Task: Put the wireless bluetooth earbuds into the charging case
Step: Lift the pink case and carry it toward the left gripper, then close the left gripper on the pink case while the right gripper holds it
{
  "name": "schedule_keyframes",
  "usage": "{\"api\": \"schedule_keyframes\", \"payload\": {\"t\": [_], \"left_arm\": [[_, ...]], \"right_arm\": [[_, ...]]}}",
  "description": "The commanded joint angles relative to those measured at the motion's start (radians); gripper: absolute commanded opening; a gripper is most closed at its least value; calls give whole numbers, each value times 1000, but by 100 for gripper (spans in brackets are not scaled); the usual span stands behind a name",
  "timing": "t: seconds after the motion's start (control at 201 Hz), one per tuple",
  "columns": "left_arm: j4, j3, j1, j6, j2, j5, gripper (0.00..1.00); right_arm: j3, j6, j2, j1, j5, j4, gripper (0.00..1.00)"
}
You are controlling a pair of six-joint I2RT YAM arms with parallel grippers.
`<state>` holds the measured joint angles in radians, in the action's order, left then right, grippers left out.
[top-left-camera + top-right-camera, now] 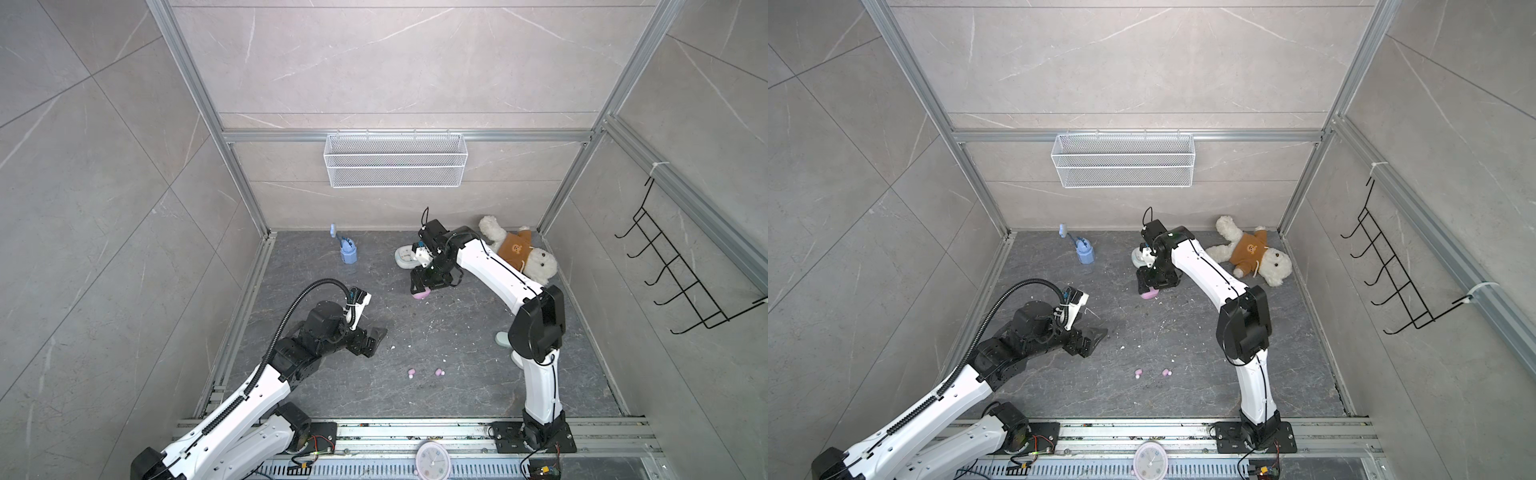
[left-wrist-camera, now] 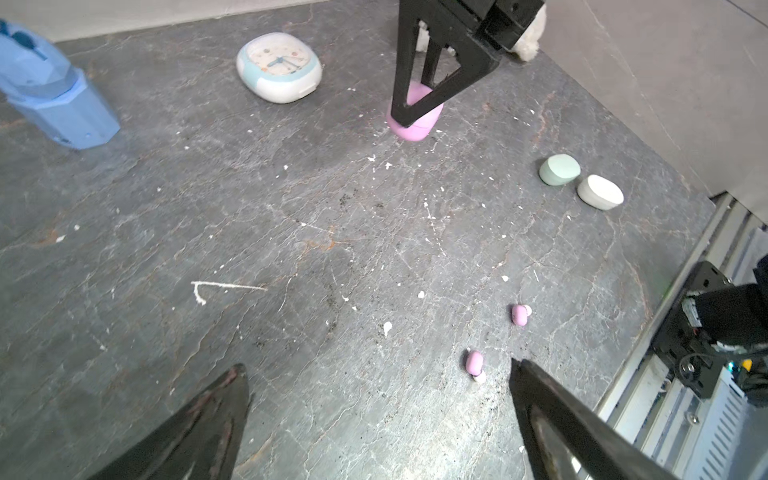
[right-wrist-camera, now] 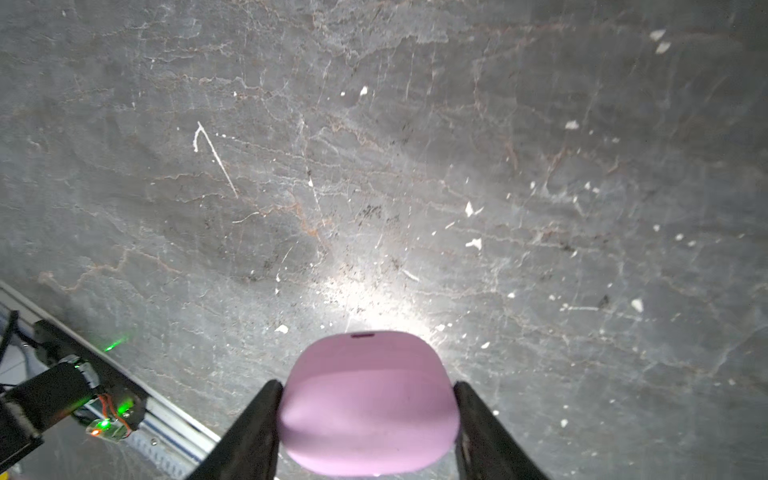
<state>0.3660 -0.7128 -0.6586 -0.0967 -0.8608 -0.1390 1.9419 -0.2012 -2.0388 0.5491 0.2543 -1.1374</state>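
The pink charging case (image 1: 421,294) is closed and far out over the table in my right gripper. I should bring it back toward my base, to just beyond the earbuds (image 1: 427,333), and my left gripper should meet it there.
My right gripper (image 3: 368,384) is shut on a pink charging case (image 3: 368,399), one finger on each side, lid closed. In both top views the case (image 1: 420,294) (image 1: 1150,294) is low over the floor, mid-back; I cannot tell if it touches. Two pink earbuds (image 1: 411,372) (image 1: 439,372) lie apart on the floor nearer the front. My left gripper (image 2: 376,365) hangs open and empty above the floor, with one earbud (image 2: 474,362) just inside its finger and another earbud (image 2: 519,314) further off. A mint green case (image 2: 559,169) and a white case (image 2: 599,192) lie closed beside each other.
A white clock (image 1: 405,257) sits just behind the right gripper. A blue bottle (image 1: 348,251) is at the back left and a plush bear (image 1: 515,249) at the back right. White crumbs dot the dark floor. A wire basket (image 1: 394,160) hangs on the back wall.
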Motion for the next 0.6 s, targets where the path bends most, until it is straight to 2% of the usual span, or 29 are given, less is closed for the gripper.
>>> {"api": "schedule_keyframes", "payload": {"t": [0.0, 0.314, 0.592], "left_arm": [[-8, -43, -24, 131, -17, -84, 100], [-62, -54, -107, 331, -79, -169, 100], [-205, -83, -141, 411, -213, -275, 98]], "right_arm": [[-140, -125, 149, 0, 108, 130, 56], [-580, -346, 482, 1, 303, 383, 56], [-802, -473, 706, 25, 344, 480, 56]]}}
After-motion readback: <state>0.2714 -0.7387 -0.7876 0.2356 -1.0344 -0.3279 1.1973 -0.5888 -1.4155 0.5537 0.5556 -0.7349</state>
